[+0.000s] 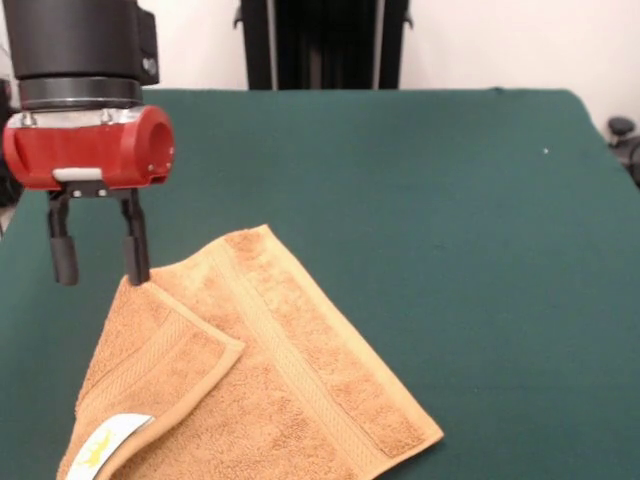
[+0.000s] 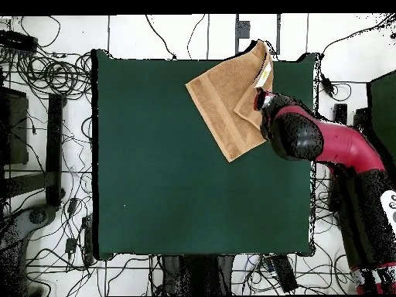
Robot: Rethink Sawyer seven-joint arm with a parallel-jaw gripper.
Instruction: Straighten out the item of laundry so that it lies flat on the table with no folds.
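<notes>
The whole towel will slide along with its flap still folded when I pull the towel's corner nearest my base, because the flap is folded over the orange-tan towel.
The orange-tan towel lies at the near left of the green table, and its near edge runs out of the picture. Its left corner is folded over onto the rest as a flap, with the white label facing up. A woven band runs diagonally across the towel. My gripper is open and empty, hanging at the towel's far left edge. One finger has its tip at that edge; the other is off the towel over bare table. In the overhead view the towel lies at the table's top edge, and part of the gripper's red head shows at the end of the arm.
The table extends wide to the right of the towel in the front view. The robot's black pedestal stands behind the far edge. Cables lie on the floor around the table.
</notes>
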